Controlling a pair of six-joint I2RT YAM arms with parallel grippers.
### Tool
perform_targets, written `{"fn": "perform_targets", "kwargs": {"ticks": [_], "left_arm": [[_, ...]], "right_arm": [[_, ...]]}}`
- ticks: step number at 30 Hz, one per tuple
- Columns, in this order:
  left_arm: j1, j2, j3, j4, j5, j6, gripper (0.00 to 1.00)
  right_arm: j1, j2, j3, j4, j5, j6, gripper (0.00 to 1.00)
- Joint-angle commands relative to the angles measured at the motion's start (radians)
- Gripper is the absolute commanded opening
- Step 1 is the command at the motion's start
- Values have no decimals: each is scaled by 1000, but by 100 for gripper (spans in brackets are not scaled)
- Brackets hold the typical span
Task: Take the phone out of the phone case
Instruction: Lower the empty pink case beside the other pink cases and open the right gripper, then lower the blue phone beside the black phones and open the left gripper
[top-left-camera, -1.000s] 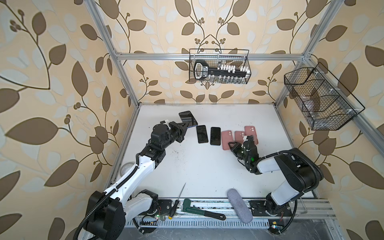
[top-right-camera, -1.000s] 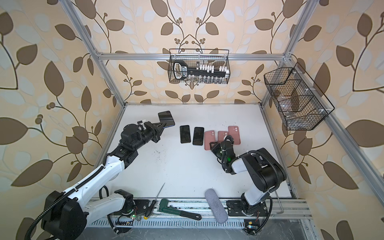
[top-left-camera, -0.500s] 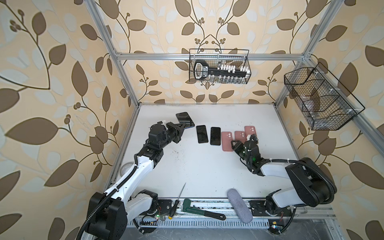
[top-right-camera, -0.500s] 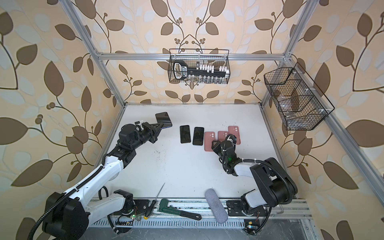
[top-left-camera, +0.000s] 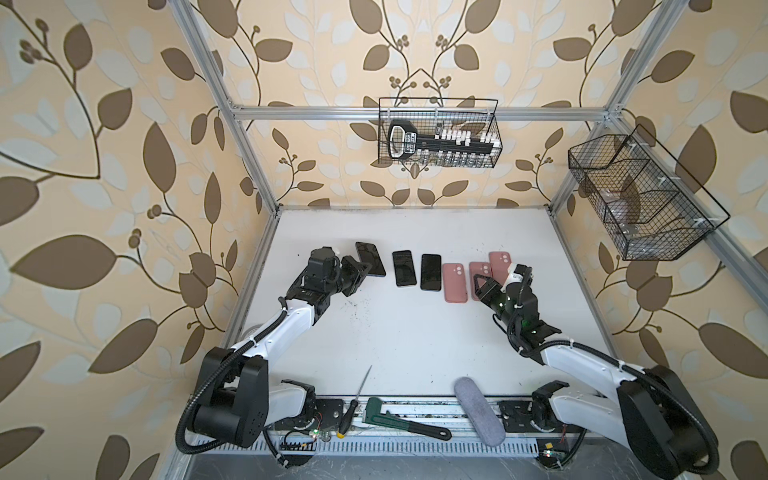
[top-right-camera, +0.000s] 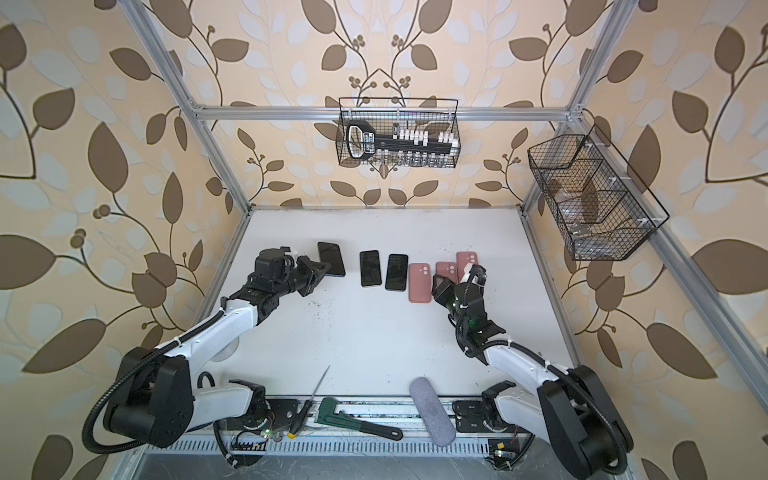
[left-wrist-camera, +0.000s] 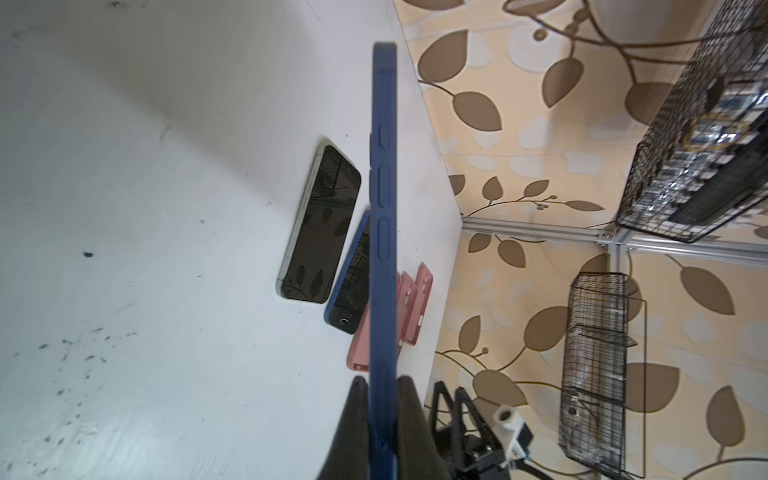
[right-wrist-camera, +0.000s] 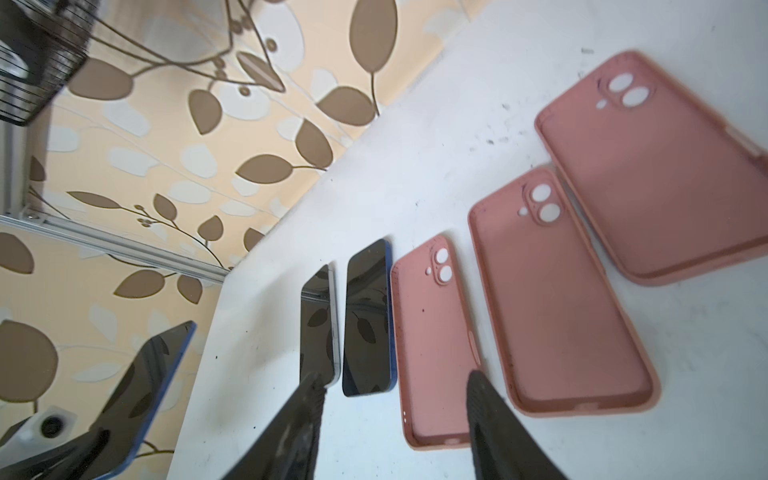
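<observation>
The held phone (top-left-camera: 371, 257) is screen up and the table (top-left-camera: 382, 284) beside the two phones is clear. My left gripper should keep lowering the phone until it rests there.
My left gripper (top-left-camera: 360, 271) is shut on the lower end of a blue-edged phone (top-left-camera: 370, 257), holding it off the table at the left; in the left wrist view the phone (left-wrist-camera: 383, 208) shows edge-on between both fingers (left-wrist-camera: 359, 401). Three empty pink phone cases (top-left-camera: 455, 282) (top-left-camera: 478, 268) (top-left-camera: 498, 261) lie open side up at the right. My right gripper (top-left-camera: 484, 286) hovers open over them with nothing between its fingers (right-wrist-camera: 478, 399); the nearest case (right-wrist-camera: 436, 340) lies just beyond the tips.
Two bare phones (top-left-camera: 404, 268) (top-left-camera: 430, 272) lie screen up between the grippers. A screwdriver (top-left-camera: 357, 399), a green wrench (top-left-camera: 399, 422) and a grey oblong pad (top-left-camera: 478, 411) rest at the front rail. Wire baskets hang on the back wall (top-left-camera: 438, 133) and right wall (top-left-camera: 640, 199).
The right gripper's jaws have spread wider and its arm has lifted. The left gripper has carried the phone a little left and toward the front.
</observation>
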Motion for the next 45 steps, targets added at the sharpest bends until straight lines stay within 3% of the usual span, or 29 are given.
{"fn": "perform_targets", "kwargs": {"ticks": [1, 11, 30, 35, 45], "left_arm": [[10, 25, -10, 146, 20, 151, 0], [10, 160, 1, 247, 6, 258, 0], [7, 324, -92, 513, 15, 208, 0], [7, 372, -96, 592, 35, 147, 0], [4, 423, -94, 617, 35, 142, 0]], "right_arm": [[-17, -84, -35, -83, 1, -63, 56], [-54, -204, -76, -150, -49, -107, 56], [-99, -188, -97, -131, -106, -116, 56], [-101, -193, -103, -129, -105, -116, 56], [-111, -184, -103, -129, -111, -124, 56]]}}
